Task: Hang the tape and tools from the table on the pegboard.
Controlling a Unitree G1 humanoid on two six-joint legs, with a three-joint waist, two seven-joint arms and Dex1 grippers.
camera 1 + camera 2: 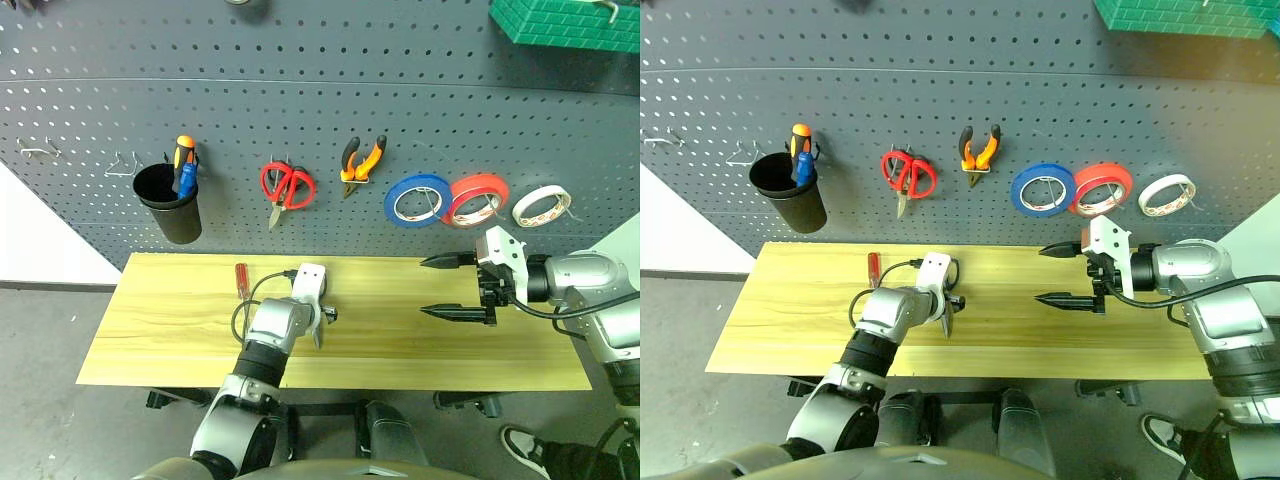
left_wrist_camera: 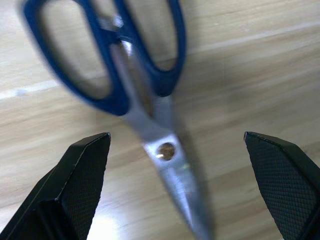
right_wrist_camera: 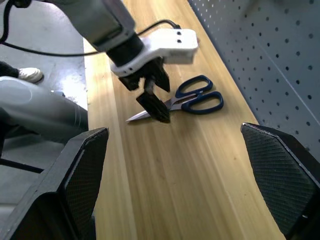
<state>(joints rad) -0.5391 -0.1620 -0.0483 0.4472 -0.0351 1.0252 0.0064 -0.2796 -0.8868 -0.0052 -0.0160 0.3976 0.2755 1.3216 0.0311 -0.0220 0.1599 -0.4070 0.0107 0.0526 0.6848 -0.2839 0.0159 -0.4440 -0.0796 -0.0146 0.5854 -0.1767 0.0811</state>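
The scissors' handle loops (image 2: 113, 55) stay free to hang while my left gripper's open fingers are on both sides of the scissors' blades. I should keep going down until I can close at the scissors' pivot (image 2: 166, 151).
Dark blue-handled scissors (image 2: 145, 85) lie flat on the wooden table (image 1: 160, 330). My left gripper (image 1: 319, 328) points down just above them, open, one finger on each side of the blades near the pivot. The right wrist view shows the same gripper (image 3: 152, 97) over the blades, with the scissors' handles (image 3: 200, 100) toward the pegboard (image 1: 300, 90). A thin red-handled screwdriver (image 1: 241, 277) lies on the table to the left. The cream-white tape (image 1: 540, 206) and the orange-and-black pliers (image 1: 361, 160) hang on the pegboard. My right gripper (image 1: 423, 287) hovers open and empty over the table's right half.
A black cup (image 1: 170, 205) on the pegboard holds an orange and a blue screwdriver. Red-handled scissors (image 1: 285, 186), a blue tape roll (image 1: 417, 200) and a red-orange roll (image 1: 476, 199) hang there too. Bare wire hooks (image 1: 40, 152) stick out at the far left. A green box (image 1: 565, 20) sits at the top right.
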